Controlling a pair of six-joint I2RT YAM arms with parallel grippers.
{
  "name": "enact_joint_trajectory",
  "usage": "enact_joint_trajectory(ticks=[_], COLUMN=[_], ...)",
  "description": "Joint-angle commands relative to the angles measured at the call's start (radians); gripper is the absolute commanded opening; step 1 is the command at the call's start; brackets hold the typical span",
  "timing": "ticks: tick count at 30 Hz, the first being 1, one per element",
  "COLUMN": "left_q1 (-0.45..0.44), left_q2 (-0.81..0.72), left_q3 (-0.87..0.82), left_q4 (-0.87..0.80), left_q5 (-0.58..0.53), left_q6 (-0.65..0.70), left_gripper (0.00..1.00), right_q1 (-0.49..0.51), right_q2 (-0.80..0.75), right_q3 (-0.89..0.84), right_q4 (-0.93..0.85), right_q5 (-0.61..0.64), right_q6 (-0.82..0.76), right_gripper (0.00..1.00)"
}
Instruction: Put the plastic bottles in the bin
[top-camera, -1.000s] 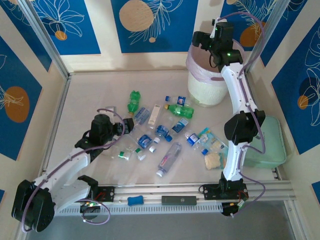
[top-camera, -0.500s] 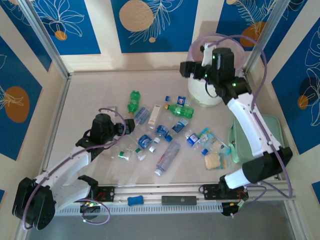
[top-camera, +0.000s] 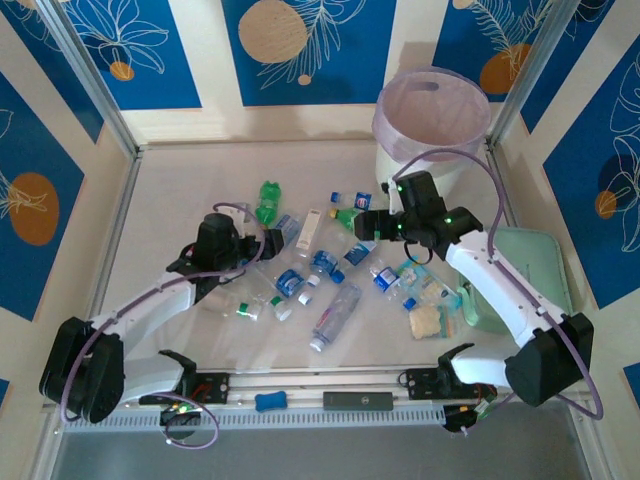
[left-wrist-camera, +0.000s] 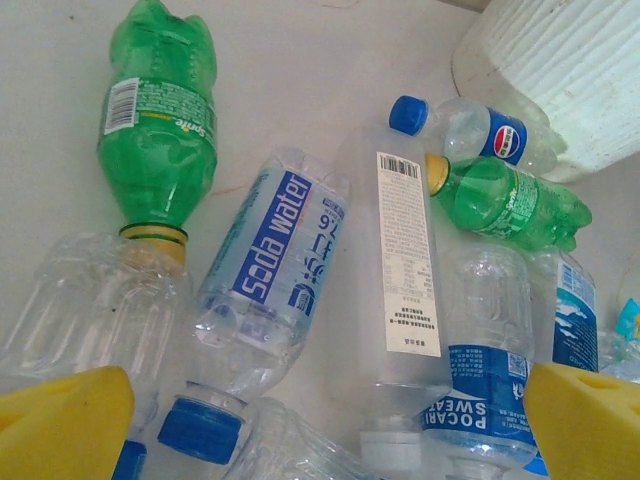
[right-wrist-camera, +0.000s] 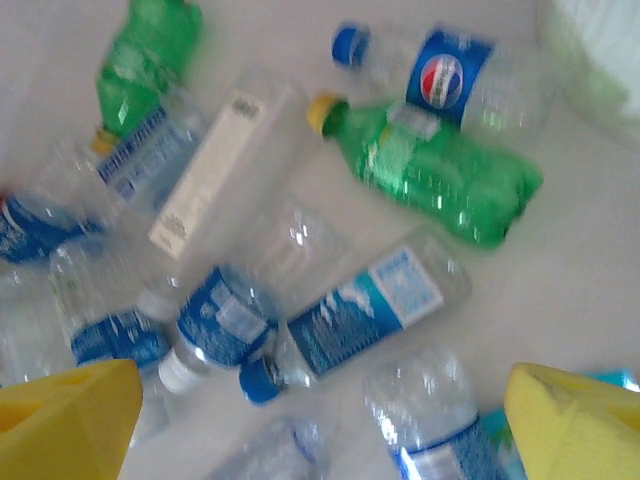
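Observation:
The bottle (top-camera: 386, 279) next to the teal snack packet lies lengthwise between the open fingers of my right gripper, so I continue lowering them until they straddle its clear bottom end (top-camera: 377, 267).
Several plastic bottles lie scattered mid-table: a green one (top-camera: 267, 200), another green one (top-camera: 361, 220) and a long clear one (top-camera: 337, 318) among them. The white bin (top-camera: 431, 108) with its pink liner stands at the back right. My left gripper (top-camera: 270, 245) hangs open just left of the pile. In the left wrist view its yellow fingertips (left-wrist-camera: 60, 425) flank a clear soda water bottle (left-wrist-camera: 262, 290) and a white-labelled bottle (left-wrist-camera: 395, 300) without touching them. My right gripper (top-camera: 365, 225) is open above the pile. A teal-labelled clear bottle (right-wrist-camera: 365, 310) lies below its fingertips (right-wrist-camera: 575, 420), beside a green bottle (right-wrist-camera: 440, 175).
A mint-green case (top-camera: 530, 280) lies at the right, under the right arm. A tan biscuit-like piece (top-camera: 425, 322) and snack packets (top-camera: 420, 275) sit by the pile's right side. Metal rails edge the table, and a small blue piece (top-camera: 270, 401) rests on the front rail.
The right arm has swung down and left from over the bin to just above the bottle pile. The left gripper has edged right, closer to the bottles.

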Motion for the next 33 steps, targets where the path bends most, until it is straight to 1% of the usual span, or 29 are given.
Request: enact_joint_trajectory(ticks=[1, 6, 10, 16, 22, 26, 33], left_q1=[-0.013, -0.013, -0.014, -0.015, -0.021, -0.022, -0.023], left_q2=[0.02, 0.033, 0.039, 0.076, 0.123, 0.138, 0.137], left_q3=[0.041, 0.048, 0.033, 0.02, 0.028, 0.032, 0.023], left_q4=[0.042, 0.053, 0.052, 0.083, 0.134, 0.132, 0.121], left_q5=[0.028, 0.045, 0.047, 0.06, 0.077, 0.088, 0.076], left_q6=[-0.032, -0.059, -0.071, -0.1, -0.122, -0.12, -0.116], left_gripper=[1.0, 1.0, 1.0, 1.0, 1.0, 1.0, 1.0], right_q1=[0.035, 0.068, 0.08, 0.062, 0.021, 0.022, 0.041], right_q2=[-0.025, 0.006, 0.034, 0.125, 0.24, 0.303, 0.348], right_q3=[-0.042, -0.104, -0.152, -0.157, -0.124, -0.091, -0.095], right_q4=[-0.115, -0.185, -0.181, -0.151, -0.11, -0.102, -0.085], right_q5=[-0.002, 0.076, 0.123, 0.172, 0.154, 0.148, 0.128], right_q6=[0.041, 0.085, 0.094, 0.07, 0.032, 0.012, 0.009], right_gripper=[0.93, 0.93, 0.93, 0.92, 0.9, 0.86, 0.83])
